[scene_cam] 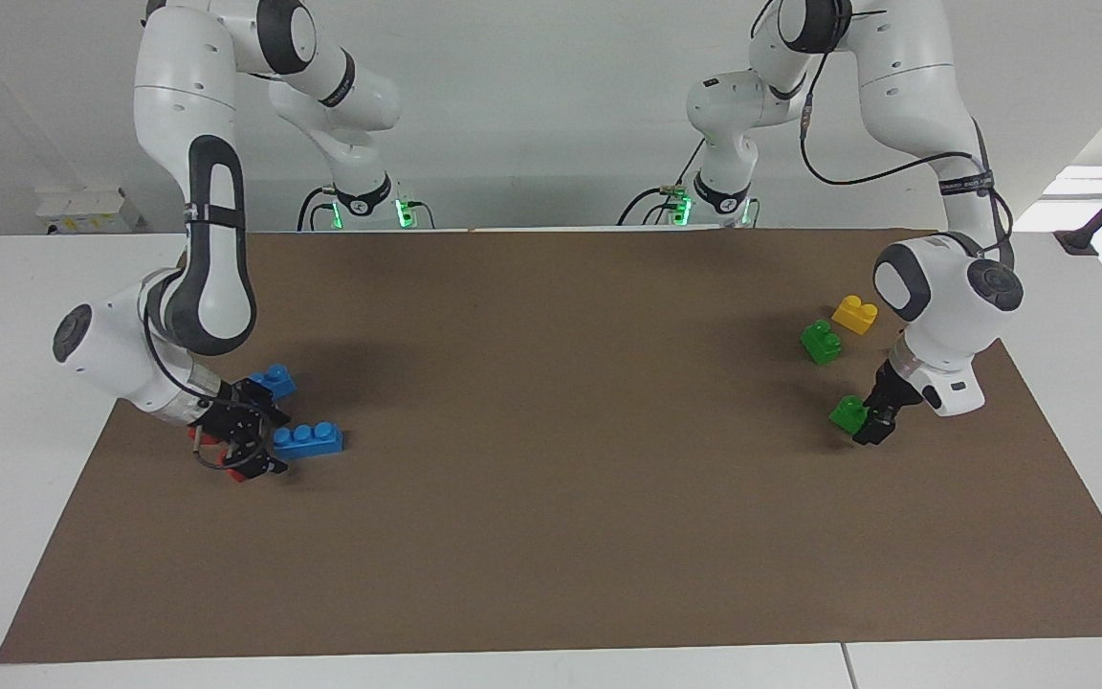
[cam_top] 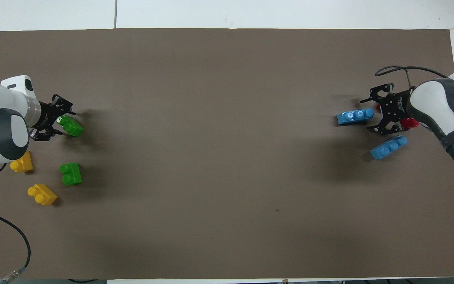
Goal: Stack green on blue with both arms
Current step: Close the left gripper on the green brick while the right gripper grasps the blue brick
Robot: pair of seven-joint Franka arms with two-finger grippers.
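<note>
The blue brick is longer than the green brick (cam_top: 71, 126). I expect an end stud of the blue brick (cam_top: 369, 113) to stay uncovered when I stack them.
A green brick (scene_cam: 848, 411) (cam_top: 70, 125) lies on the brown mat at the left arm's end of the table. My left gripper (scene_cam: 865, 426) (cam_top: 58, 120) is low at it, open, with the brick's end between its fingertips. A blue brick (scene_cam: 308, 439) (cam_top: 355, 116) lies at the right arm's end. My right gripper (scene_cam: 262, 450) (cam_top: 373, 112) is down at the mat, open, with its fingers on either side of that brick's end. A second green brick (scene_cam: 821, 342) (cam_top: 70, 173) and a second blue brick (scene_cam: 274, 380) (cam_top: 388, 146) lie nearer to the robots.
Two yellow bricks (cam_top: 22, 162) (cam_top: 42, 194) lie beside the second green brick; one shows in the facing view (scene_cam: 854, 314). Small red bricks (scene_cam: 240, 473) (cam_top: 409, 123) lie under the right gripper's body. The brown mat (scene_cam: 551, 402) covers the table.
</note>
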